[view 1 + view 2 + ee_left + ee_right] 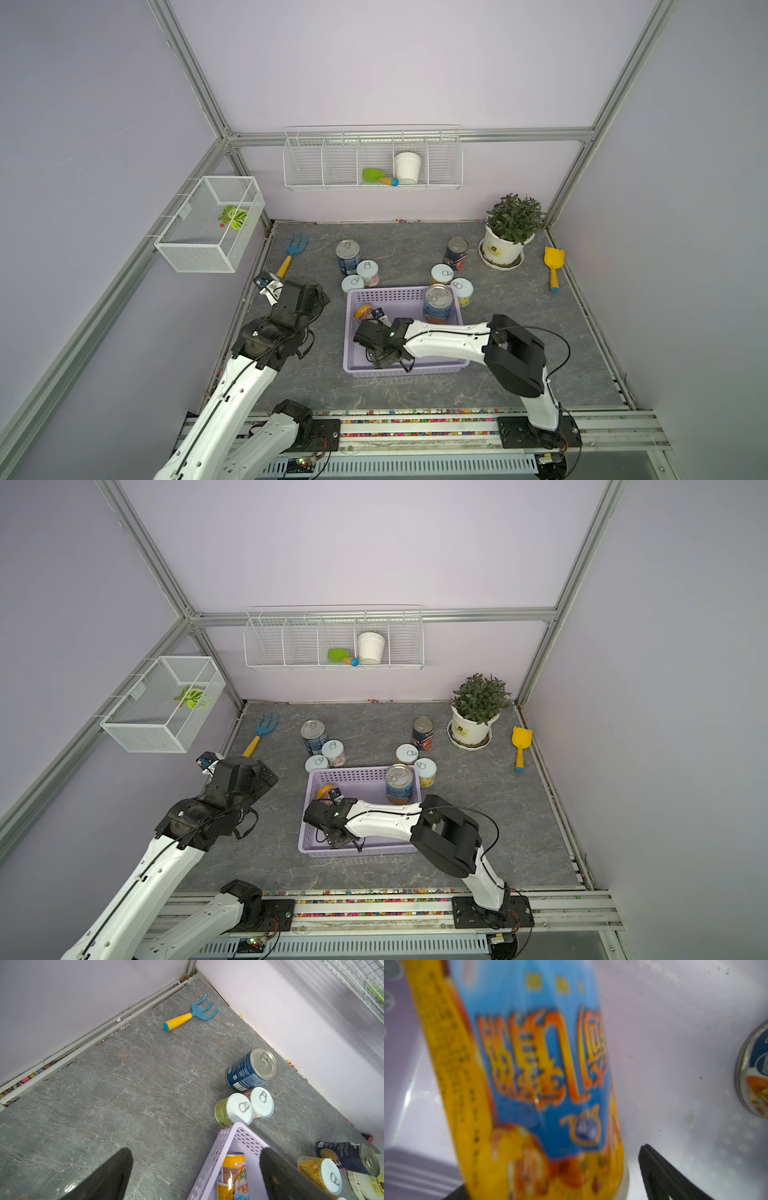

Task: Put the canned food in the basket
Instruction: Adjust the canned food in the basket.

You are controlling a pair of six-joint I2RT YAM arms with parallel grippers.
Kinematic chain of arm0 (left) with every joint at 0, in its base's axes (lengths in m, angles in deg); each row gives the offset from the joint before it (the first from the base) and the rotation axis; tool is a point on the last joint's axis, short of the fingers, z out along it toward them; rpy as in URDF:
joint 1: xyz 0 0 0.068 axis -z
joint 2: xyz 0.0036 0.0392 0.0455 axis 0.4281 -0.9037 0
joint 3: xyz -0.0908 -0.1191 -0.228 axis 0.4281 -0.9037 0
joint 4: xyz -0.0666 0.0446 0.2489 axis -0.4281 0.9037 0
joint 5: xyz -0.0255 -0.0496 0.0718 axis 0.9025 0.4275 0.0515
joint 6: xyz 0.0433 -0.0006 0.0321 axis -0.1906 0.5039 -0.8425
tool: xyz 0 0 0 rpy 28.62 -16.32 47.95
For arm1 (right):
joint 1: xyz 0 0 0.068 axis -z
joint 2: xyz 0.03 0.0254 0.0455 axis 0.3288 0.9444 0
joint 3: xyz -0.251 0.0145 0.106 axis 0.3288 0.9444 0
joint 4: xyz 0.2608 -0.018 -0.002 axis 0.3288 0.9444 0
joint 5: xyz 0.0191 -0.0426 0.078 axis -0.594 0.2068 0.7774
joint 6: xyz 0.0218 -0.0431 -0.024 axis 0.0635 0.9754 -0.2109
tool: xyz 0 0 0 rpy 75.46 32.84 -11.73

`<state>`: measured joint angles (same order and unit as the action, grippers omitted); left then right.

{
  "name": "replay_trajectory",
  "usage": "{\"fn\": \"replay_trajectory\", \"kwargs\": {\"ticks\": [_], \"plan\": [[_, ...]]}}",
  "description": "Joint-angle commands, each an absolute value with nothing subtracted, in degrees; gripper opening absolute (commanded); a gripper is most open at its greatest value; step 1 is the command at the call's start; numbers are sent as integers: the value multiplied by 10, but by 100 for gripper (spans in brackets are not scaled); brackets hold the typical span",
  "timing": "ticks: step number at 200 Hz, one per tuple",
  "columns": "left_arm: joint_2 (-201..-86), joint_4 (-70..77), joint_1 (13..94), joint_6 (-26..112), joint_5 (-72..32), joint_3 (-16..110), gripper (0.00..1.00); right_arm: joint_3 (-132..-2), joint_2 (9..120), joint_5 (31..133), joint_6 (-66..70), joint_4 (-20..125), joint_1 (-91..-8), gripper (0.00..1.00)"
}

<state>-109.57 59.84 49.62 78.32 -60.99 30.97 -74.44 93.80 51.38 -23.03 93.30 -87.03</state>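
Note:
Next, I stand the yellow and blue can (363, 312) up in the basket's far corner (357, 299) with my right gripper before I get more cans, because it is lying on its side in the basket.
The lavender basket (415, 368) lies mid-table. In its far left corner a yellow and blue can (363, 311) lies on its side, and my right gripper (370, 316) is open around it. The right wrist view shows a gap between the can (529, 1074) and one black finger (654, 1167). A big silver-topped can (438, 303) stands in the basket's far right corner. Outside, three cans (348, 255) cluster behind its left corner and three more cans (456, 251) behind its right. My left gripper (197, 1150) hangs open and empty over the bare table to the left of the basket.
A potted plant (513, 232) and a yellow shovel (553, 266) sit at the back right. A blue rake (293, 253) lies at the back left. White wire baskets (372, 164) hang on the walls.

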Motion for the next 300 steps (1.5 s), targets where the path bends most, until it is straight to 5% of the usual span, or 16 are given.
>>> {"fn": "replay_trajectory", "kwargs": {"ticks": [1,77,132,205,300], "plan": [[-1098,594,493,780,-613,301,100,-730,922,524,-191,902,-872,95],[-1099,593,493,777,-609,302,100,-752,936,499,-100,871,-870,97],[-1100,592,493,777,-611,300,100,-749,936,526,-128,876,-870,67],[-1098,591,493,777,-610,302,100,-799,882,501,-160,995,-879,45],[-1123,561,493,743,-565,297,100,-828,782,513,-146,1068,-883,45]]}}
